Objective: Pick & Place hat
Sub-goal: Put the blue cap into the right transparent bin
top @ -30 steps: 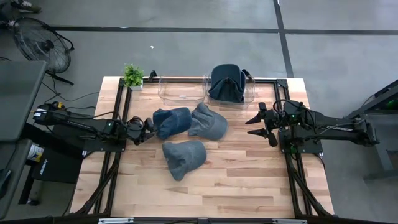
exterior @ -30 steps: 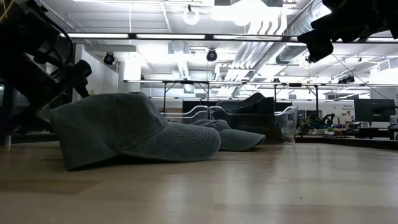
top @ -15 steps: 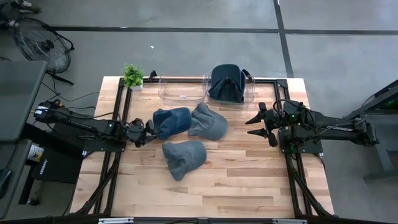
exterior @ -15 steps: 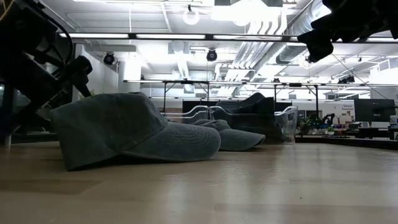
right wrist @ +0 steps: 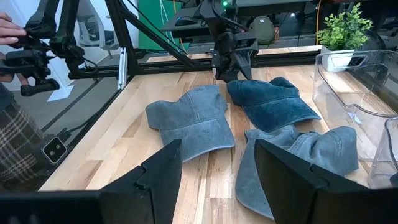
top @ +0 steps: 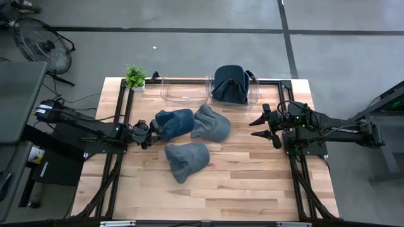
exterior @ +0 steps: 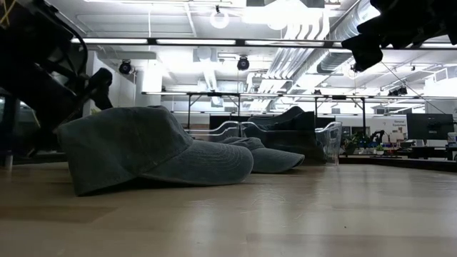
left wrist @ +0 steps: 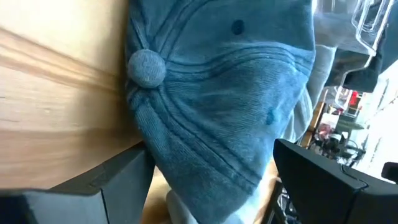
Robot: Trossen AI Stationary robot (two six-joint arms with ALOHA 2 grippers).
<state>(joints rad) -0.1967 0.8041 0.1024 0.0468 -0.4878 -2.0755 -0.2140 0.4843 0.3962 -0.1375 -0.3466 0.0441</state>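
Note:
Next, I move in and pinch the cloth beside the hat's top button before lifting, because my left gripper's fingers straddle the lower part of the blue hat's top, away from that button.
Three hats lie on the wooden table. A dark blue hat is at left centre, a grey-blue hat is beside it, and a grey hat lies nearer the front. A fourth hat sits in the far right clear bin. My left gripper is open and low at the blue hat's crown. Its fingers stand on either side of the crown, below the top button. My right gripper hangs open above the table's right side, holding nothing. My left gripper's open fingers flank the blue hat's crown, slanting down from the table's left side. Whether either finger touches the cloth, I cannot tell. The hat lies flat on the table.
An empty clear bin stands at the far edge beside the bin with the hat. A small potted plant sits at the far left corner. A person's hand shows beyond the table's near edge. Bare wood lies toward the near edge.
My left gripper has gone a little toward the table's right, closing in on the blue hat's crown, and has stayed open. The hats have not moved.

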